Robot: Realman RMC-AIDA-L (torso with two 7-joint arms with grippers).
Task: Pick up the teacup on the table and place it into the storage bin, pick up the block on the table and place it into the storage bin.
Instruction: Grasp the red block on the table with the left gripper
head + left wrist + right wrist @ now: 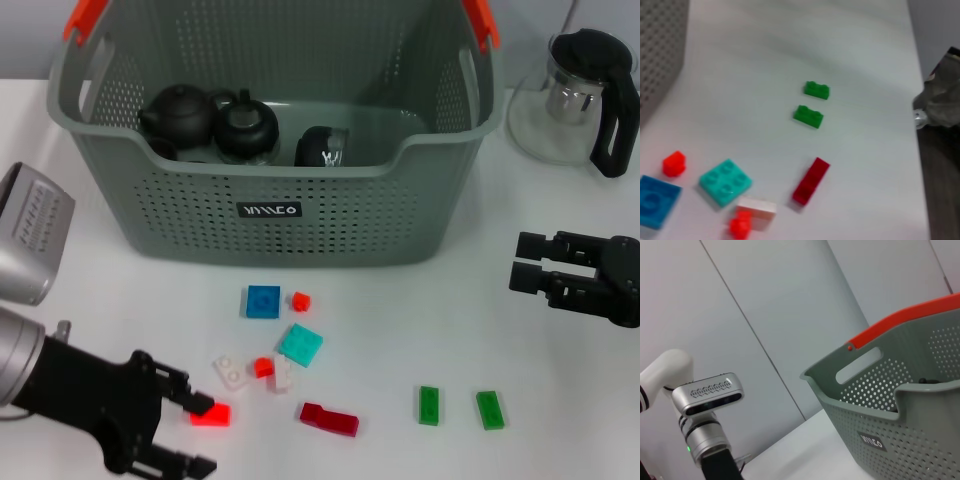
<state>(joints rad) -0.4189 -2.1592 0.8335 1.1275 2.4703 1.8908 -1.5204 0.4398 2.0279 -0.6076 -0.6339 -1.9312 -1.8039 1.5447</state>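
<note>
My left gripper is slanted with the bright red block [212, 415] lying by its farther finger, so it should swing toward the storage bin [200, 232] and straighten before closing.
The storage bin [270, 215] stands at the back centre, and its perforated wall [900, 410] fills the right part of the right wrist view. Inside it a black teacup [322, 147] sits beside two black teapots [210, 120]. Loose blocks lie on the table in front of the bin. A bright red block [211, 414] lies between the fingers of my left gripper [205, 433], close to the farther finger. This gripper is low at the near left and open. My right gripper [522, 262] hovers open and empty at the right.
Other blocks: blue [263, 301], teal [300, 345], white [232, 371], dark red [329, 418], two green [429, 405], small red ones [300, 300]. In the left wrist view: green [808, 116], dark red [811, 181], teal [725, 182]. A glass teapot [575, 95] stands back right.
</note>
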